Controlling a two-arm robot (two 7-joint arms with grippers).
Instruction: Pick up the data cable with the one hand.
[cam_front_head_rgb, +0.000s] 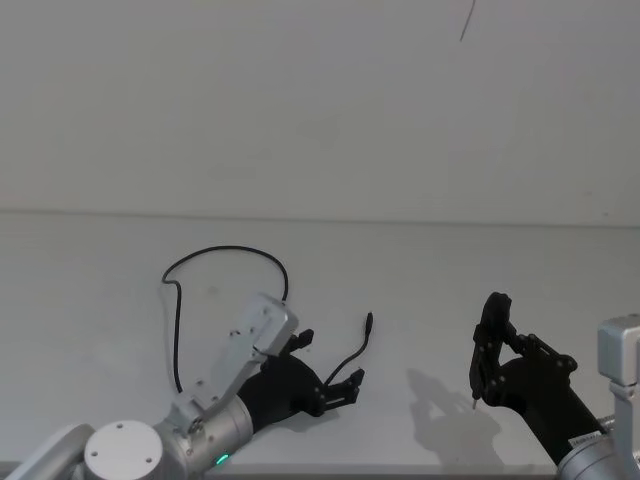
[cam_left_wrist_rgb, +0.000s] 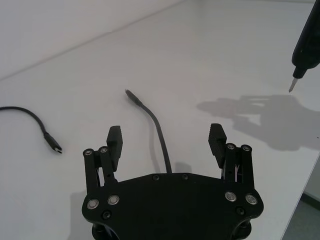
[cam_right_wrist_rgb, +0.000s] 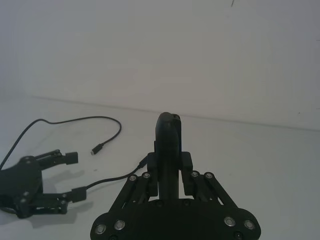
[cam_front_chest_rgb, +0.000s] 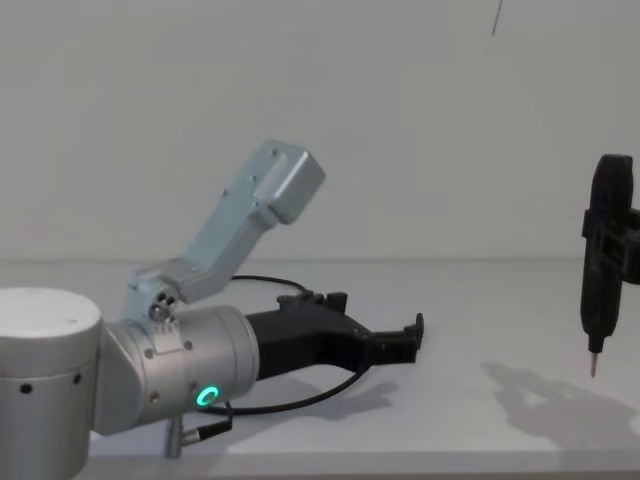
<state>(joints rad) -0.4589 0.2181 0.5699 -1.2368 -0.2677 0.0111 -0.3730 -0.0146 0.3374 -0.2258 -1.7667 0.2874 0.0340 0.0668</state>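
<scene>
The cord curves smoothly and its shadow (cam_left_wrist_rgb: 151, 137) lies apart from it, so the data cable's plug end (cam_left_wrist_rgb: 133, 97) should keep sticking out forward when the robot lifts it.
The data cable (cam_front_head_rgb: 225, 251) is a thin black cord lying in a loop on the white table. One plug end (cam_left_wrist_rgb: 129, 93) points away from me, and the cord (cam_left_wrist_rgb: 159, 135) runs back between the fingers of my left gripper (cam_left_wrist_rgb: 165, 132). The other plug end (cam_left_wrist_rgb: 54, 145) lies off to the side. In the head view my left gripper (cam_front_head_rgb: 330, 360) is open and straddles the cord (cam_front_head_rgb: 352, 352), low over the table. Its fingers do not touch the cable. The chest view shows this gripper (cam_front_chest_rgb: 378, 312) just above the cord (cam_front_chest_rgb: 300, 400).
My right gripper (cam_front_head_rgb: 488, 365) hangs at the right, shut on a slim black pen-like tool (cam_front_head_rgb: 492, 320) with a small metal tip (cam_front_chest_rgb: 594, 366) pointing down above the table. The table's front edge (cam_left_wrist_rgb: 310, 175) is near. White wall behind.
</scene>
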